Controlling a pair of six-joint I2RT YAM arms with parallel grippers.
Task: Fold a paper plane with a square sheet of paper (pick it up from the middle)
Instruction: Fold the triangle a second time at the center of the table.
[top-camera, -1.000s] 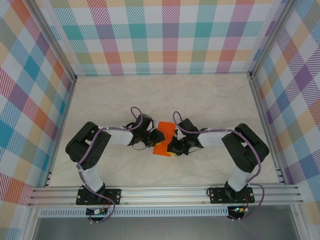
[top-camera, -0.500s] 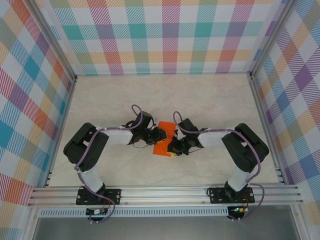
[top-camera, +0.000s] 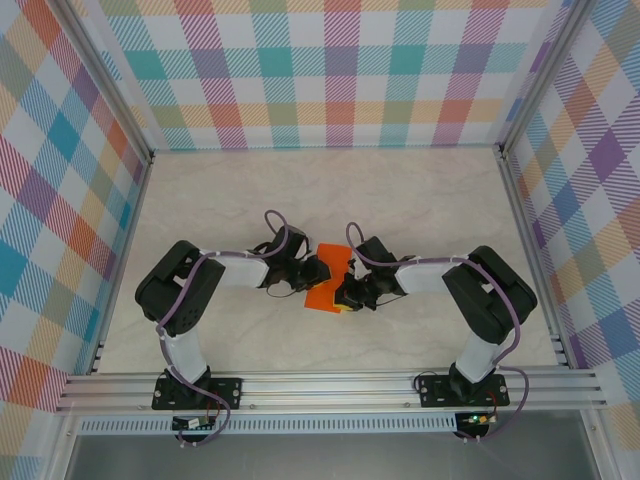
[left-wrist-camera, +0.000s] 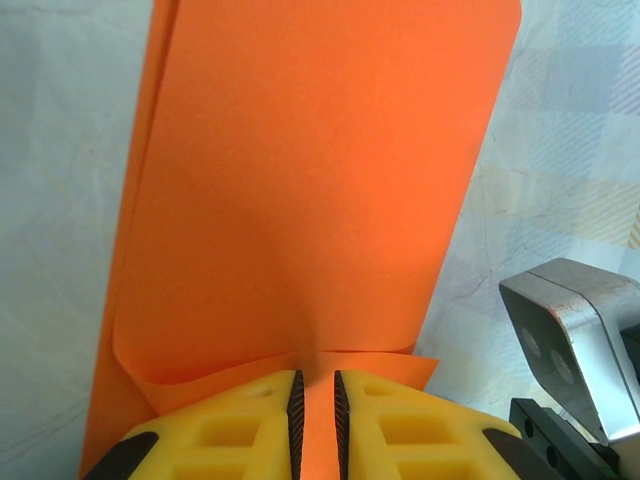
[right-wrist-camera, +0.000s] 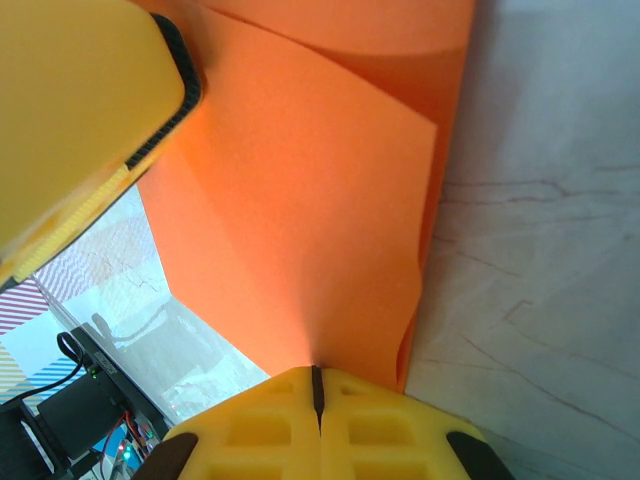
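I should lift my left gripper, move it over the flap's curled edge (left-wrist-camera: 212, 372) that gapes ahead of its fingers, and press the flap flat (left-wrist-camera: 305, 310).
The square sheet of paper (top-camera: 332, 256) is bright orange and partly folded over on itself, held between the two arms at the table's middle. In the left wrist view the paper (left-wrist-camera: 300, 190) hangs as doubled layers with a curled lower edge. My left gripper (left-wrist-camera: 317, 405) stands at that edge with a narrow gap between its pads, and orange shows in the gap. My right gripper (right-wrist-camera: 316, 385) is shut on the paper (right-wrist-camera: 300, 230), its pads meeting on one edge. From above, the left gripper (top-camera: 319, 270) and right gripper (top-camera: 345, 293) face each other across the sheet.
The pale marble-look table (top-camera: 330, 190) is walled by checked panels, with an aluminium rail (top-camera: 330, 385) at the near edge. A grey metal part of the right arm (left-wrist-camera: 575, 330) sits close to my left fingers. A yellow left finger (right-wrist-camera: 80, 120) shows near the right gripper.
The right jaws have closed fully on the paper. The left gripper has edged right toward the sheet and its jaws have narrowed slightly.
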